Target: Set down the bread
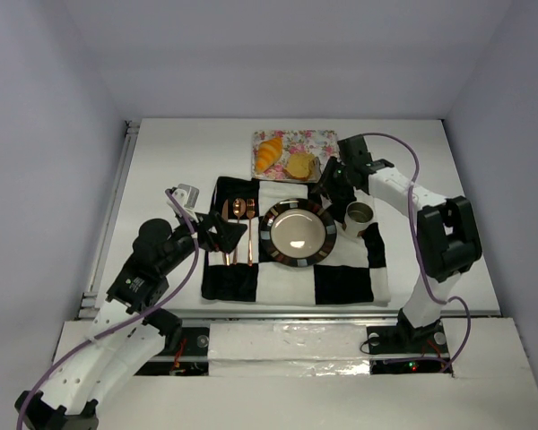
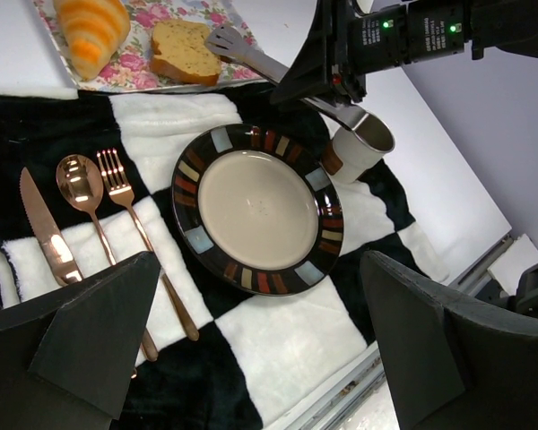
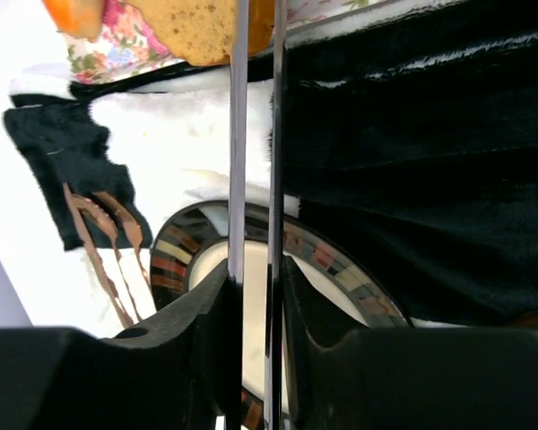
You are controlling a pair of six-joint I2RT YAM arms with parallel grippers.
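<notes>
The tips of the tongs are closed on the bun slice's edge (image 1: 312,166), so my right gripper should keep squeezing and moving on to the empty plate (image 1: 298,233), then let go of the slice there.
The bread lies on a floral tray (image 1: 291,139) at the back: an orange croissant (image 1: 269,152) (image 2: 91,31) (image 3: 72,13) and, to its right, a tan bun slice (image 1: 299,165) (image 2: 184,51) (image 3: 206,27). My right gripper (image 1: 332,175) (image 3: 255,305) is shut on metal tongs (image 2: 251,58) (image 3: 238,134). Their two arms are squeezed close together. The tong tips reach the bun slice's right edge; whether they pinch it is not visible. My left gripper (image 1: 217,235) (image 2: 264,336) hangs open over the near left of the mat, holding nothing.
A striped-rim plate (image 1: 298,253) (image 2: 188,170) (image 3: 341,269) sits on a black-and-white checkered mat (image 1: 341,287). Copper knife, spoon and fork (image 1: 238,228) (image 2: 81,184) lie left of it. A metal cup (image 1: 359,216) (image 2: 359,148) stands to the plate's right, under my right arm.
</notes>
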